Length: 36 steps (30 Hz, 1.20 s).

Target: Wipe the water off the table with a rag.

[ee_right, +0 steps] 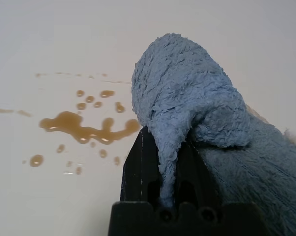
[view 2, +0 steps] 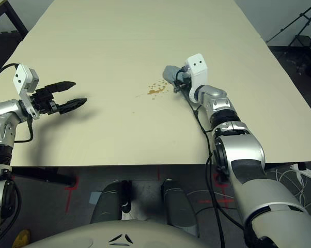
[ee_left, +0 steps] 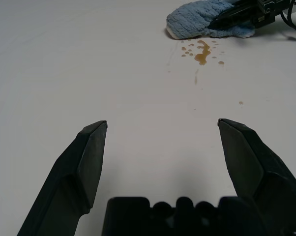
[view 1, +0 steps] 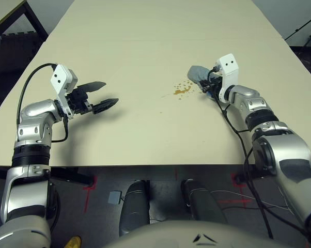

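Observation:
The rag [view 1: 198, 73] is next to the brown spill and the blots lie bare toward the robot's left gripper, so the robot's right gripper should sweep the rag back across the blots [view 1: 183, 89].
The rag [ee_right: 187, 113], a blue-grey cloth, is bunched up and pinched in my right gripper [view 1: 207, 82], which is shut on it low over the table [view 1: 145, 41] at the right. The rag [view 1: 198, 74] rests just right of the water [view 1: 182, 90], a brownish-orange cluster of blots and droplets that looks wet in the right wrist view [ee_right: 84, 130]. My left gripper [view 1: 106, 94] hovers open over the table's left side, well apart from the water [ee_left: 202, 51] and holding nothing.
A smaller beige tabletop with a black frame [view 1: 11, 13] stands at the far left. A black tripod [view 1: 305, 28] stands off the table's right edge. Cables [view 1: 238, 191] lie on the dark floor in front.

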Motion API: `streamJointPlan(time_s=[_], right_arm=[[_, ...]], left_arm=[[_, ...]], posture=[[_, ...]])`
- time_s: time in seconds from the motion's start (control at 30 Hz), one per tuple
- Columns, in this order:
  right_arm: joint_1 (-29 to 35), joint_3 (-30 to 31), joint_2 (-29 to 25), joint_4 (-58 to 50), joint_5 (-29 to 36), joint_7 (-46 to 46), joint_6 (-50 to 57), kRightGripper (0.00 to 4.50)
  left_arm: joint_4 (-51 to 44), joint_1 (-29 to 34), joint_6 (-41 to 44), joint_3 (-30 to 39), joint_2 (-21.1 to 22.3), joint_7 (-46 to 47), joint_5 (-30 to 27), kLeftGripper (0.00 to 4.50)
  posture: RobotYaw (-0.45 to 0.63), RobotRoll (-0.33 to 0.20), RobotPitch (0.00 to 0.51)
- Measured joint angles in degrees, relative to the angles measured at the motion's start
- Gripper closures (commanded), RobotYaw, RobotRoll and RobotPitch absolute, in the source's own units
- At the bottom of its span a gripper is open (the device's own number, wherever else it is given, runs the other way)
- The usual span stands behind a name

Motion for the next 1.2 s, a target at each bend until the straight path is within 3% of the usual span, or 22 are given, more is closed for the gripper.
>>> streamJointPlan(time_s=[0.37, 0.67, 0.93, 1.2], right_arm=[[1.86, 4.74, 10.74, -6.79, -1.14, 4.03, 4.18, 4.49], [7.61, 7.24, 12.69, -18.15, -0.87, 7.50, 10.38, 4.49], [8.40, 8.41, 10.65, -21.73, -0.32, 9.87, 14.38, 4.49], [4.99, 8.80, 3.73, -17.11, -0.65, 9.93, 11.61, 4.50]], left_arm=[[-0.18, 0.21, 0.38, 0.31, -0.22, 0.39, -0.06, 0.00], [-0.17, 0.20, 0.44, 0.31, -0.44, 0.40, -0.07, 0.00], [0.09, -0.12, 0.44, 0.29, -0.70, 0.37, -0.04, 0.00], [0.53, -1.96, 0.20, -0.06, -1.27, 0.33, 0.13, 0.00]], posture=[[-0.05, 0.000, 0.115], [-0.06, 0.000, 0.116], [-0.08, 0.000, 0.115], [-0.10, 0.000, 0.115]])
